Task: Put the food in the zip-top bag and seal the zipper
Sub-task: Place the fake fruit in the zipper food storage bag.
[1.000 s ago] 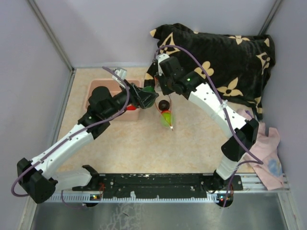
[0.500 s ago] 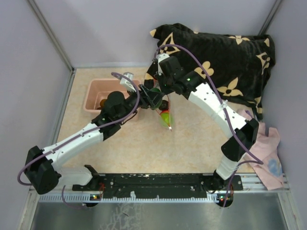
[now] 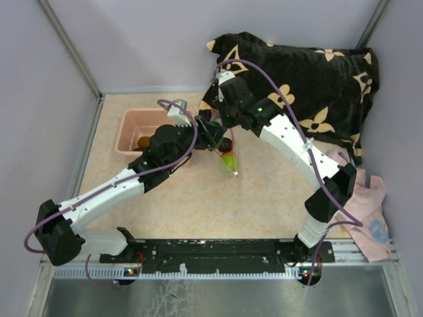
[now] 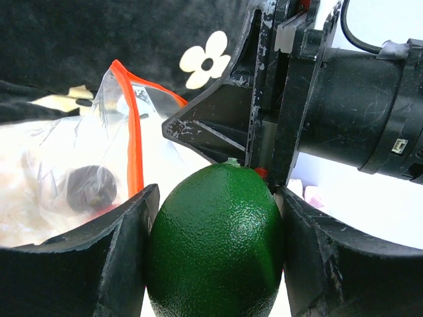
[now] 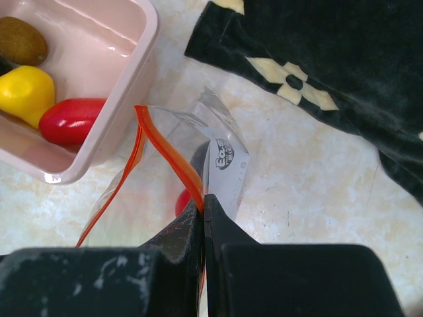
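The zipper opening (image 3: 229, 158) is narrow and the dark green toy fruit is crowding my right gripper. My left gripper should therefore move back toward the pink bin (image 3: 142, 123) before it comes in.
My left gripper (image 4: 217, 201) is shut on a dark green toy fruit (image 4: 215, 257) and holds it at the open mouth of the clear zip-top bag (image 4: 73, 165). The red-orange zipper (image 4: 134, 142) runs along that mouth. My right gripper (image 5: 204, 206) is shut on the zipper (image 5: 173, 155) and holds the bag's edge up. In the bag lie a dark brown piece (image 4: 91, 188), a red piece (image 5: 183, 201) and a light green piece (image 3: 228, 161). In the top view both grippers, left (image 3: 211, 135) and right (image 3: 223, 127), meet above the bag (image 3: 231, 165).
The pink bin (image 5: 142, 46) stands left of the bag and holds a brown (image 5: 21, 39), a yellow (image 5: 25, 92) and a red (image 5: 69, 120) toy food. A black flowered cloth (image 3: 310, 79) fills the back right. A pink cloth (image 3: 370, 211) lies at the right edge.
My left arm has moved a little right and down at the bag's mouth with the green fruit in its gripper. The right gripper has stayed on the zipper.
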### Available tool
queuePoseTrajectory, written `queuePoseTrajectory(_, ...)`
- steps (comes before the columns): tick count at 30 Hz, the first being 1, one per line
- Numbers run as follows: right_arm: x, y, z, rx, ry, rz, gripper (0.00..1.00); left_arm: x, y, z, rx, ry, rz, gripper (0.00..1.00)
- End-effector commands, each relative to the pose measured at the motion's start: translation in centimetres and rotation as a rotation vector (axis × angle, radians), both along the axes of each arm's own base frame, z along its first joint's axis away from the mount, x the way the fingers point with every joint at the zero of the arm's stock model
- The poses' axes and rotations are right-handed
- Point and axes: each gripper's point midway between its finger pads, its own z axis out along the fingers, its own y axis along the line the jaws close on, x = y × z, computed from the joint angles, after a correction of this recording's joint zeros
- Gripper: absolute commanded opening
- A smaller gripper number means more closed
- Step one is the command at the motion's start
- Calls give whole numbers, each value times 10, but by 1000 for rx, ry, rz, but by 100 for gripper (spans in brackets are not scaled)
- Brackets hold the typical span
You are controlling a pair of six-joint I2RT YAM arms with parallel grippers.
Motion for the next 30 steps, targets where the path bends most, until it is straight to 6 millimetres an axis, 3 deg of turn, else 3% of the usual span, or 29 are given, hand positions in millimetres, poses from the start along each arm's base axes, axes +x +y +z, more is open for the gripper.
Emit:
queuePoseTrajectory(1, -14, -10, 44, 51, -81, 9, 0, 26, 48, -39, 183, 62, 222, 34)
queuePoseTrajectory(7, -13, -16, 42, 26, -89, -8, 0, 21, 52, -39, 159, 75, 219, 33)
queuePoseTrajectory(16, -11, -24, 32, 6, -93, -57, 0, -2, 39, -3, 4, -15, 76, 33)
queuePoseTrajectory(25, -17, -14, 38, 29, -113, -47, 0, 2, 34, 19, -23, -32, 72, 33)
queuePoseTrajectory(30, -19, -13, 38, 61, -106, -76, 0, 4, 17, 34, -59, -42, 15, 34)
